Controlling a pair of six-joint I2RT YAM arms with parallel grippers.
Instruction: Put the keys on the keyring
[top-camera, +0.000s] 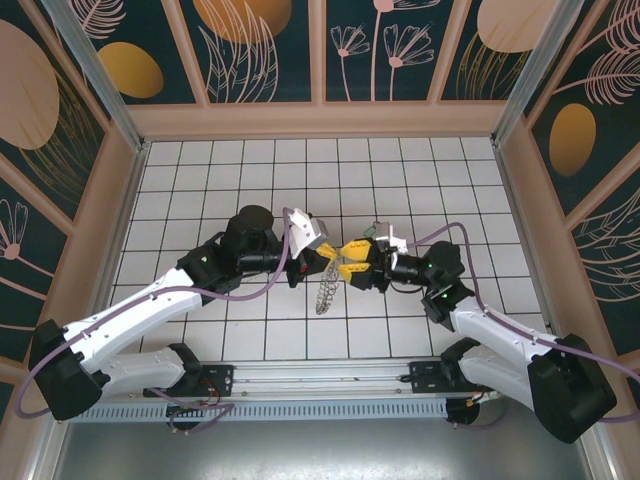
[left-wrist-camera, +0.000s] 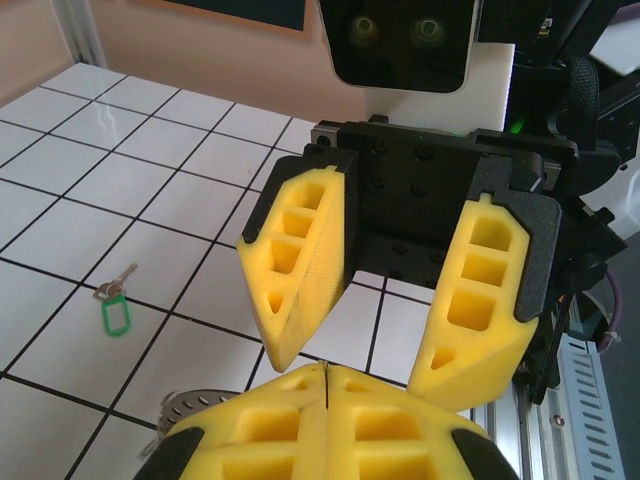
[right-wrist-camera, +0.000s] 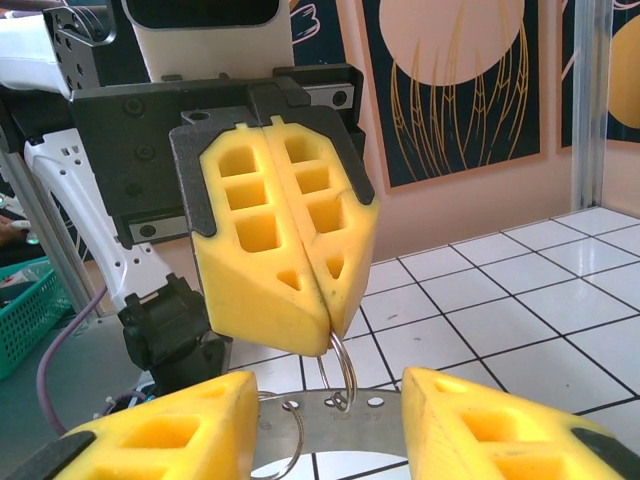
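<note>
The wire ring is hanging below my left gripper's fingertips (right-wrist-camera: 342, 360). My right gripper should hold the ring (right-wrist-camera: 348, 382) so my left gripper can grip it again with the ring's loop pointing up.
The keyring (right-wrist-camera: 440, 412) is a flat grey metal band with small holes, and thin wire rings are threaded through them. My left gripper (right-wrist-camera: 328, 338) is shut on one of those wire rings (right-wrist-camera: 343, 365), so the band hangs below it above the floor (top-camera: 324, 295). My right gripper (right-wrist-camera: 328, 380) faces it, open, with a yellow finger (right-wrist-camera: 170, 430) on either side of the band. In the left wrist view my shut left gripper (left-wrist-camera: 327, 368) points at the right gripper's spread fingers (left-wrist-camera: 300, 260). The keys (left-wrist-camera: 115, 312), a silvery key with a light-green tag, lie on the tiles just behind my right gripper.
Both arms meet nose to nose over the middle of the white tiled floor (top-camera: 250, 170). Patterned walls (top-camera: 320, 50) enclose it on three sides. A metal rail (top-camera: 320, 385) runs along the near edge between the arm bases.
</note>
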